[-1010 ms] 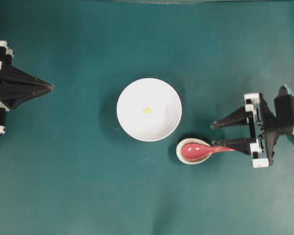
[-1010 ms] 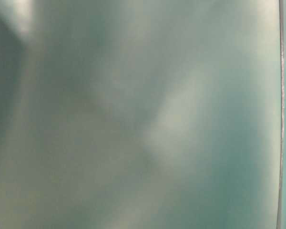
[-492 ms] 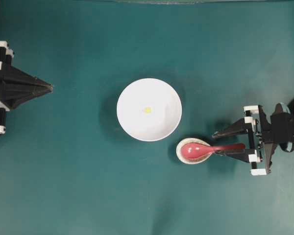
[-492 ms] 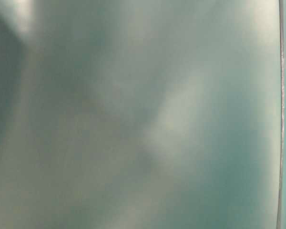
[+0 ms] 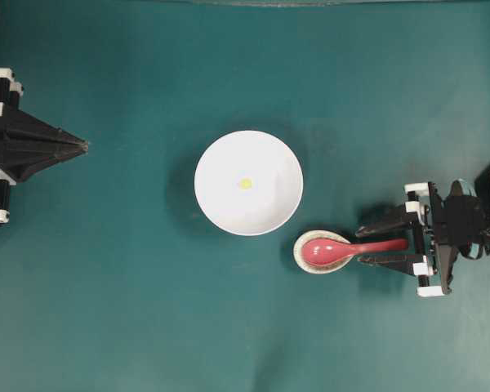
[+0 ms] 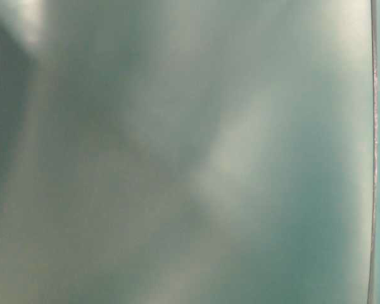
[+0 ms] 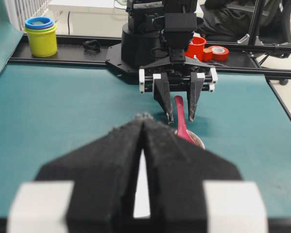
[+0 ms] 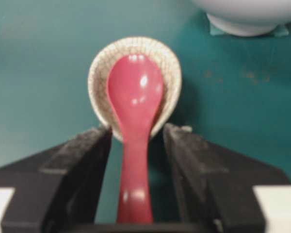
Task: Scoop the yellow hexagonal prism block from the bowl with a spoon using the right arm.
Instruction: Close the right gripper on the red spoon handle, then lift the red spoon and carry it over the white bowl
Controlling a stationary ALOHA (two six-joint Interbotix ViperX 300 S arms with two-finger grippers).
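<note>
I expect the yellow hexagonal prism block [image 5: 246,184] to stay inside the spoon's hollow scoop [image 5: 322,251] when I later lift the spoon from the white bowl with the block in it, because the scoop is wider than the block.
The yellow hexagonal prism block [image 5: 245,184] lies near the middle of the white bowl [image 5: 220,163]. The pink-red spoon [image 5: 322,250] rests with its scoop in a small speckled dish [image 5: 300,255], handle pointing right. My right gripper [image 5: 360,245] is open, one finger on each side of the handle. In the right wrist view there are gaps between the spoon [image 8: 135,92] and both fingers [image 8: 82,155]. My left gripper [image 5: 85,146] is shut and empty at the left edge.
The bowl's base [image 8: 247,14] stands just beyond the speckled dish [image 8: 97,82]. Stacked yellow and blue cups [image 7: 40,36], a red cup [image 7: 196,47] and red tape [image 7: 219,52] sit on the ledge behind the right arm. The table-level view is blurred.
My right gripper has shifted so its fingers now straddle the spoon handle, and the jaws have stayed open. The spoon, the bowl and the left arm have not moved.
</note>
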